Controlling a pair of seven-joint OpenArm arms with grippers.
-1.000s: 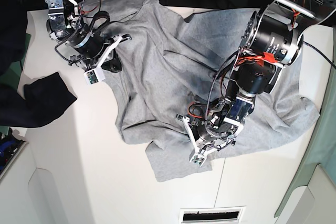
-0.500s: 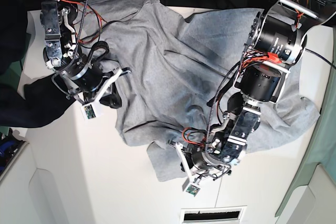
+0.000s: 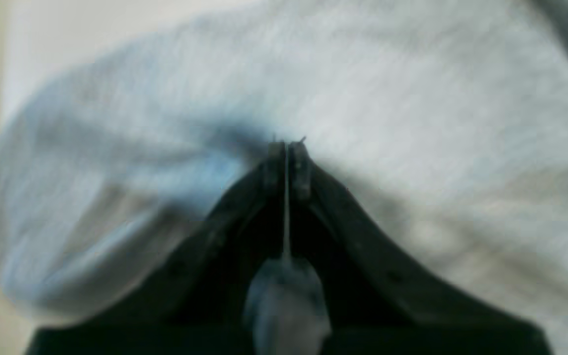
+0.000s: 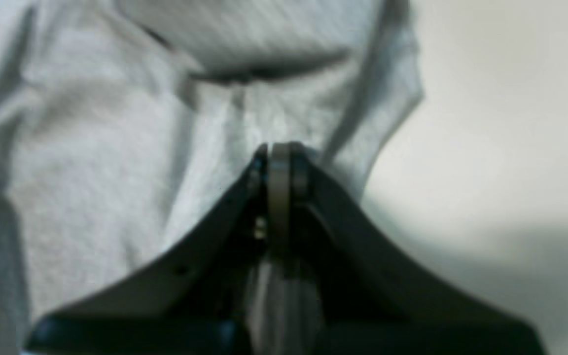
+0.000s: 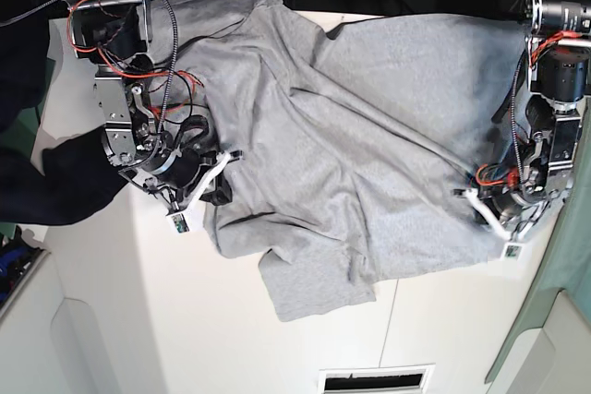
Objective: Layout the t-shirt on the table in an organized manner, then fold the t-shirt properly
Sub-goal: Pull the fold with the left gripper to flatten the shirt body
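Note:
I see slack folds (image 5: 388, 129) running across the grey t-shirt toward my left gripper, so that gripper should drag the cloth (image 5: 478, 241) under its shut fingers back and away from my right gripper.
The grey t-shirt (image 5: 351, 136) lies crumpled over the white table (image 5: 120, 302), with one sleeve pointing to the front edge. My right gripper (image 5: 217, 193) is at the shirt's left edge, shut above a fold of it. In the right wrist view, the shut fingers of the right gripper (image 4: 279, 145) are empty above the cloth, with the t-shirt (image 4: 91, 148) ahead on the left and bare table (image 4: 501, 123) on the right. My left gripper (image 5: 476, 198) sits at the shirt's right edge. Up close, the left gripper (image 3: 288, 144) is shut and empty above the t-shirt (image 3: 412, 98).
A dark navy cloth (image 5: 55, 182) hangs over the table's left edge beside my right arm. A vent slot (image 5: 374, 380) sits at the front edge. The right table edge runs close behind my left arm (image 5: 554, 71).
My left arm swung from the shirt's front middle to its right edge. The right gripper moved forward along the left side with nothing in it. The shirt's right side has stayed where it was.

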